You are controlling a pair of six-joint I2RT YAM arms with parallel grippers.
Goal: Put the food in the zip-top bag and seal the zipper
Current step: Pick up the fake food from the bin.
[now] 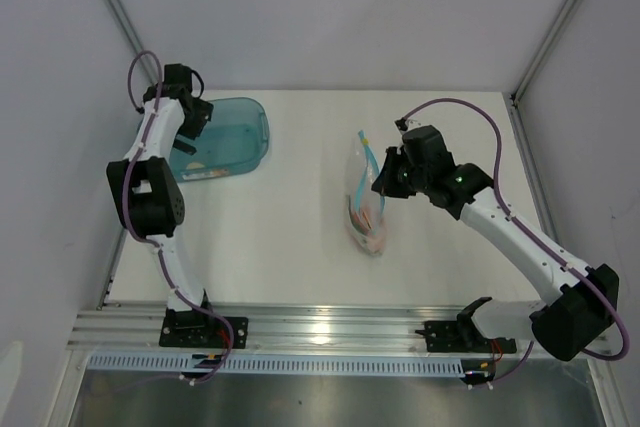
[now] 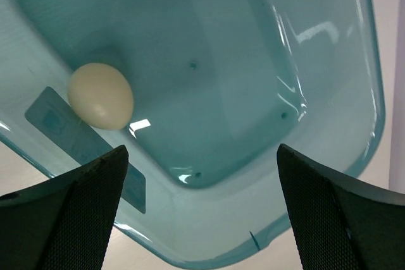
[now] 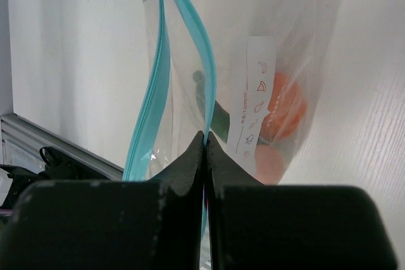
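Observation:
I should go on lowering until my left gripper's fingers straddle the egg [image 1: 195, 166], since the cream-white egg [image 2: 101, 96] lies free in the teal tub, narrower than the gripper's open gap.
The clear zip-top bag [image 1: 366, 202] lies mid-table with its light-blue zipper [image 3: 204, 80] gaping open. Inside it show the orange fruit [image 3: 286, 109] and the slim green vegetable [image 3: 218, 118]. My right gripper [image 3: 207, 138] is shut on one strip of the zipper and holds the mouth up; it shows in the top view [image 1: 388, 179] at the bag's right side. The cream-white egg [image 2: 100, 95] lies in the teal tub [image 2: 329, 112]. My left gripper [image 2: 202, 207] is open and empty, hovering over the tub [image 1: 235, 127] with the egg beyond its left finger.
The teal tub stands at the back left. An aluminium rail [image 1: 330, 325] runs along the near edge. Grey walls close in the sides and back.

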